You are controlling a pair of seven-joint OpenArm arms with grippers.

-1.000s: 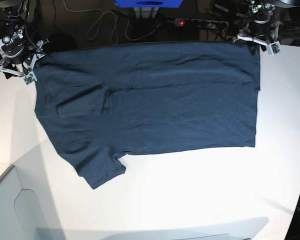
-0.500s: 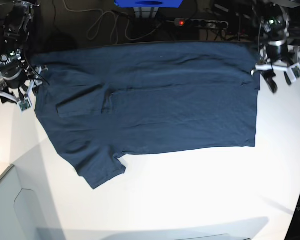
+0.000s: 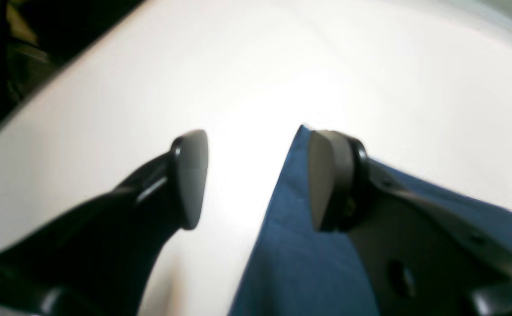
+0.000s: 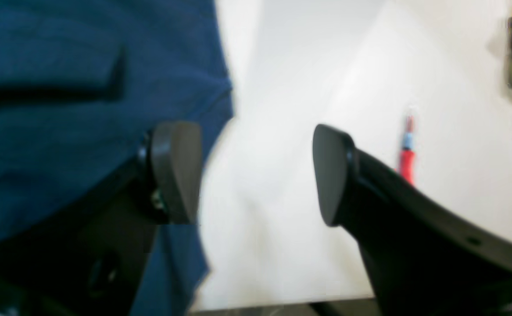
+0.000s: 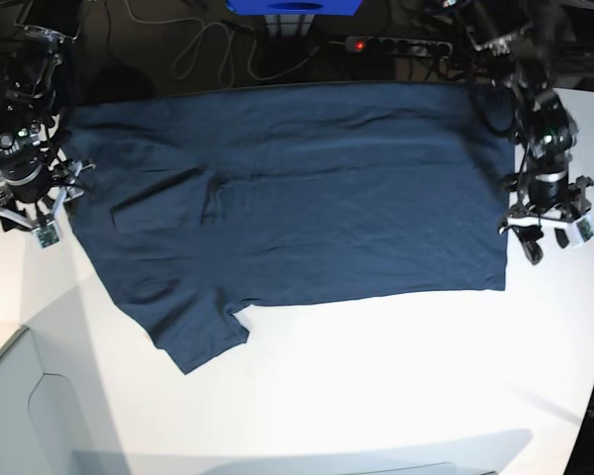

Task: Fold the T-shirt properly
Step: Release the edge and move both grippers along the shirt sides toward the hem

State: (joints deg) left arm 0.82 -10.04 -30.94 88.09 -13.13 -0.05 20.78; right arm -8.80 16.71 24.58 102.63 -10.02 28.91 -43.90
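Observation:
The T-shirt's hem corner (image 5: 501,287) is flat in front of my left gripper's open fingers, so I should go on heading for that corner (image 3: 302,131) before the fingers close on it.
The dark navy T-shirt (image 5: 307,198) lies spread flat on the white table (image 5: 396,376), one sleeve pointing to the near left. My left gripper (image 5: 554,240) hovers open at the shirt's right edge, close to its near right corner. In the left wrist view this gripper (image 3: 256,175) straddles the hem edge of the T-shirt (image 3: 291,245), one finger above cloth and the other above bare table. My right gripper (image 5: 22,224) is open beside the shirt's left edge. Through the right wrist camera that gripper (image 4: 256,171) has the T-shirt (image 4: 84,87) under one finger only.
A power strip (image 5: 396,45) with a red light, cables and a blue object (image 5: 292,6) lie behind the table's far edge. A grey panel (image 5: 20,416) fills the near left corner. A red pen-like thing (image 4: 407,149) lies on the table near my right gripper.
My left gripper has left the far right corner, opened wider, and travelled toward me along the shirt's right edge. My right gripper has shifted nearer along the left edge, staying open.

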